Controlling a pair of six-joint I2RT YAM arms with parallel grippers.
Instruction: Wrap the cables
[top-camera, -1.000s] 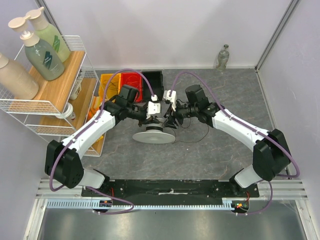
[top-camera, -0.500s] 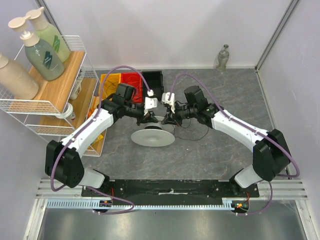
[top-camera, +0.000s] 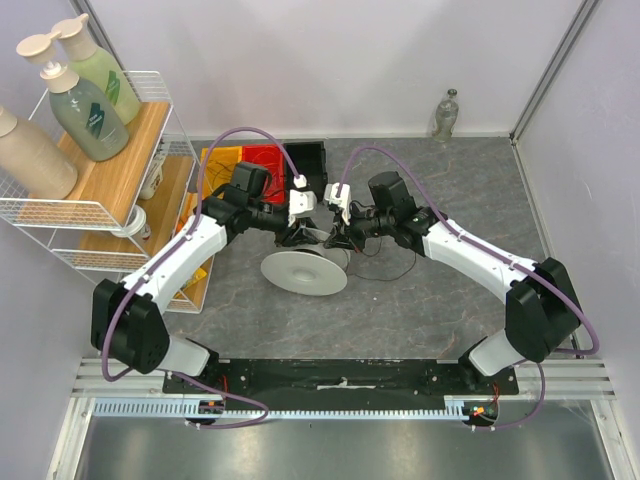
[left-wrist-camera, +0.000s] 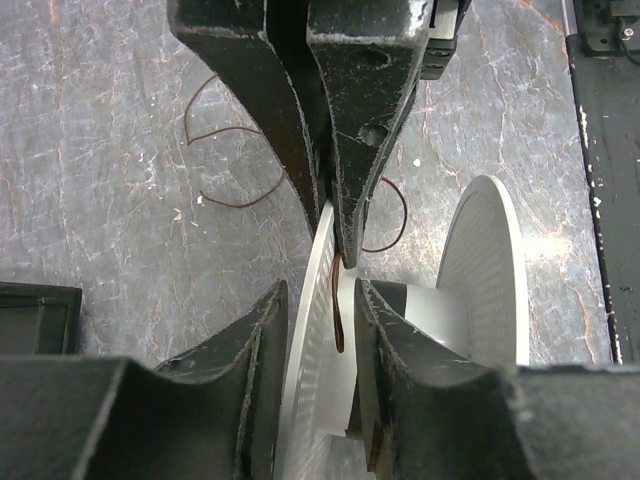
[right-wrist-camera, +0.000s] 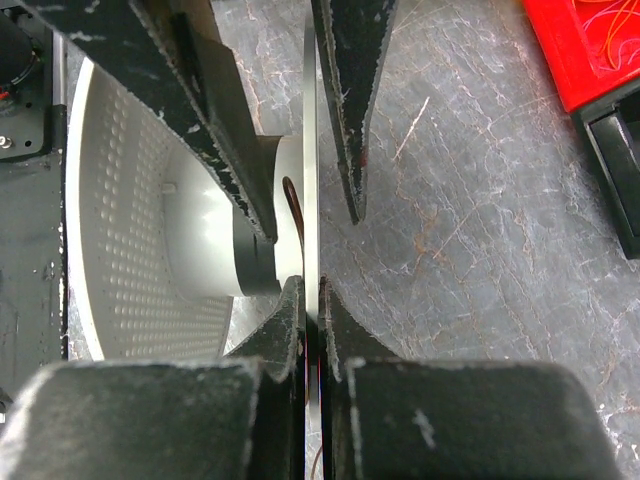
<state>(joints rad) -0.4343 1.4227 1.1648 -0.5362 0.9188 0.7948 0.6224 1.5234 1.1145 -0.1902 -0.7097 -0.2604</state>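
The spool's edge (left-wrist-camera: 324, 225) is in my right gripper and the cable lies loose, so next my left gripper takes the spool's edge to free my right gripper for the cable.
A white spool (top-camera: 300, 272) rests tilted on the grey table, one flange (left-wrist-camera: 312, 330) raised between both grippers. My right gripper (right-wrist-camera: 310, 288) is shut on the thin edge of that flange (right-wrist-camera: 311, 150). Facing it, my left gripper (left-wrist-camera: 320, 290) is open, one finger on each side of the flange. The cable (left-wrist-camera: 232, 150), a very thin dark wire, lies in loose loops on the table beyond the spool. A short piece of the cable (right-wrist-camera: 292, 205) hangs by the spool's hub (right-wrist-camera: 205, 240). In the top view the left gripper (top-camera: 303, 233) and the right gripper (top-camera: 335, 237) meet above the spool.
Orange, red and black bins (top-camera: 262, 160) stand at the back of the table behind the left arm. A white wire rack (top-camera: 110, 190) with pump bottles is at the left. A small bottle (top-camera: 446, 115) stands at the back wall. Black rail (top-camera: 340, 378) runs along the near edge.
My left gripper has opened and let go of the spool's flange. My right gripper has shut on the flange. The spool has shifted slightly left and back.
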